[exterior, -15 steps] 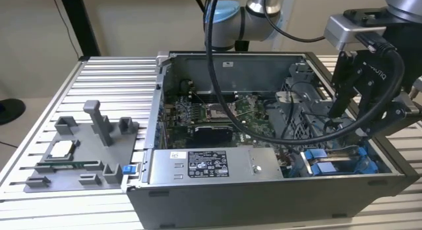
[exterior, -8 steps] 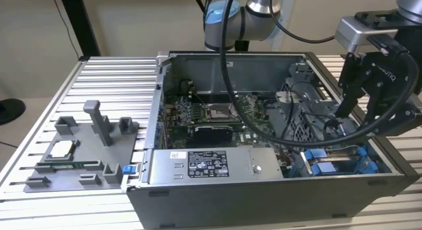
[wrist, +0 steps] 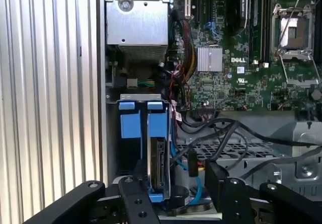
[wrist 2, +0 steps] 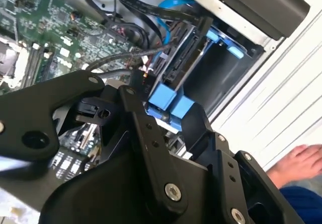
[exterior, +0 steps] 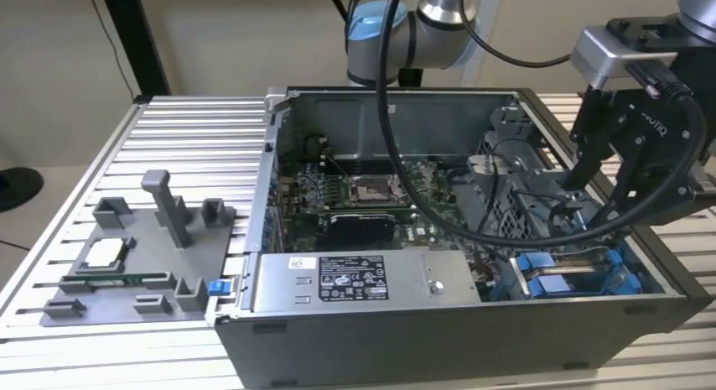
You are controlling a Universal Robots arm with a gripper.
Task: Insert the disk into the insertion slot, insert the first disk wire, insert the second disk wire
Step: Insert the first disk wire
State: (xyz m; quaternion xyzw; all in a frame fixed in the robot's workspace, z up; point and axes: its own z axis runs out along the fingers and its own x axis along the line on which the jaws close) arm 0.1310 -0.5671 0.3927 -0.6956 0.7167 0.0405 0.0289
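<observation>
I expect the black cable (wrist: 230, 131) to bend and follow when I carry the black connector (wrist: 192, 162) to the disk, because the cable arches loosely beside the connector.
The disk (wrist: 158, 164) stands edge-on in its blue frame inside the insertion slot (wrist: 143, 133), beside a second blue-tabbed bay. In both wrist views my gripper (wrist: 173, 179) hangs just above the bay, open, one black finger on each side of the disk and not touching it. The bay's blue tabs (wrist 2: 168, 105) lie between the fingers (wrist 2: 137, 114). A black connector (wrist: 192, 162) on a blue cable hangs loose next to the disk. In the exterior view my gripper (exterior: 593, 201) is over the case's right-hand end, above the blue bay (exterior: 571, 274).
The open computer case (exterior: 448, 323) sits on a slatted metal table (exterior: 190, 147). Loose black cables (wrist: 236, 133) cross the perforated cage. The grey power-supply box (exterior: 347, 281) lies along the front wall. A grey fixture (exterior: 134, 264) stands at the exterior view's left. A person's hand (wrist 2: 297, 164) rests beside the case.
</observation>
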